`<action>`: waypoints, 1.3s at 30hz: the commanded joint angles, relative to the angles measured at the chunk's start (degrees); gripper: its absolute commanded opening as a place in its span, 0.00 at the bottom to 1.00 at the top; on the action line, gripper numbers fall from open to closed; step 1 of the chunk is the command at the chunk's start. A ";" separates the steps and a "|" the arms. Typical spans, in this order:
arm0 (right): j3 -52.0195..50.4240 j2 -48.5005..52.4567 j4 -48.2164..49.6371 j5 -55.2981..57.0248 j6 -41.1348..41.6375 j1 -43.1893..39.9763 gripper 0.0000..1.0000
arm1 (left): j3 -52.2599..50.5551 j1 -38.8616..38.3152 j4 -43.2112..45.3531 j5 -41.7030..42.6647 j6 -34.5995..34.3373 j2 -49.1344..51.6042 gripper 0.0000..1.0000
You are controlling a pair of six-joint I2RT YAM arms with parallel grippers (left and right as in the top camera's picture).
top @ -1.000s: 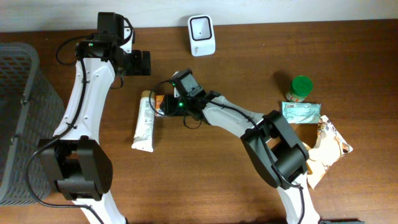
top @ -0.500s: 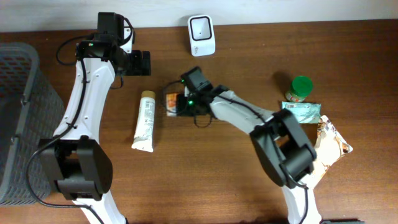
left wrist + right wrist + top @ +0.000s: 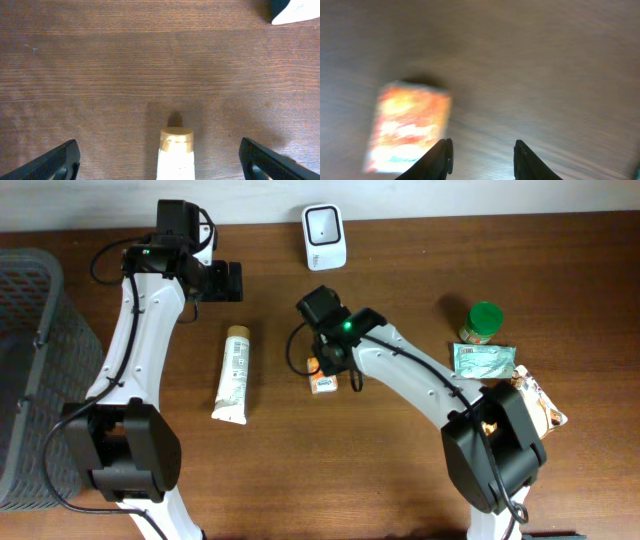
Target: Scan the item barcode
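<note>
The small orange box point(image 3: 410, 127) is outside the open fingers of my right gripper. Next, I move those fingers around the box point(image 3: 323, 382) and then lift it to the white scanner first.
A small orange box point(image 3: 322, 384) lies on the wooden table in the overhead view. My right gripper point(image 3: 328, 362) hovers just behind it. In the right wrist view the box point(image 3: 407, 127) is blurred and sits left of the left finger, outside the jaws. The right gripper point(image 3: 482, 160) is open with only bare table between its fingers. The white scanner point(image 3: 324, 223) stands at the back edge. My left gripper point(image 3: 226, 280) is wide open above the gold cap of a white tube point(image 3: 175, 150), which lies between and below its fingers point(image 3: 55, 162).
The white tube point(image 3: 232, 375) lies left of the box. A green-capped bottle point(image 3: 484, 322), a teal packet point(image 3: 485, 360) and a snack bag point(image 3: 535, 412) sit at the right. A grey mesh basket point(image 3: 25, 370) stands at the left edge.
The right arm swung the orange box away from the tube, right and toward the front. Its jaws have opened and the box now lies loose. The left arm has not moved.
</note>
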 commanded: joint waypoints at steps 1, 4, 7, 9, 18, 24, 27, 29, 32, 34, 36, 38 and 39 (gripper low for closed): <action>-0.20 0.76 0.00 -8.59 -2.71 5.22 0.58 | -0.17 0.11 -0.07 -0.20 1.09 0.33 0.99; -0.17 3.58 -0.20 -5.77 -2.71 9.49 0.59 | -0.17 0.11 -0.07 -0.20 1.09 0.33 0.99; 0.17 4.15 -2.32 -3.39 -4.74 9.75 0.54 | -0.17 0.11 -0.07 -0.20 1.09 0.33 0.99; 0.17 4.87 -2.19 -2.49 -7.45 9.79 0.53 | -0.17 0.11 -0.07 -0.20 1.09 0.33 0.99; 0.13 10.56 1.64 8.11 -8.50 9.77 0.43 | -0.17 0.11 -0.07 -0.20 1.09 0.33 0.99; 0.92 10.12 1.29 10.23 -8.50 9.73 0.04 | -0.17 0.11 -0.07 -0.20 1.09 0.33 0.99; 6.10 7.69 -2.58 3.91 -8.46 9.60 0.04 | -0.17 0.11 -0.07 -0.20 1.09 0.33 0.99; 10.08 5.27 -4.68 -6.01 -8.26 8.44 0.04 | -0.17 0.11 -0.07 -0.20 1.09 0.33 0.99; 11.02 3.82 -4.42 -34.86 -7.87 -0.37 0.04 | -0.17 0.11 -0.07 -0.20 1.09 0.33 0.99; 8.31 5.33 -1.68 -46.73 -6.95 -5.92 0.04 | -0.17 0.11 -0.07 -0.20 1.09 0.33 0.99; 4.44 7.65 1.84 -51.82 -5.20 -10.47 0.04 | -0.17 0.11 -0.07 -0.20 1.09 0.33 0.99; 3.13 9.51 2.05 -50.03 -5.22 -12.81 0.04 | -0.17 0.11 -0.07 -0.20 1.09 0.33 0.99; 3.10 10.05 2.03 -46.86 -5.22 -13.92 0.04 | -0.17 0.11 -0.07 -0.20 1.09 0.33 0.99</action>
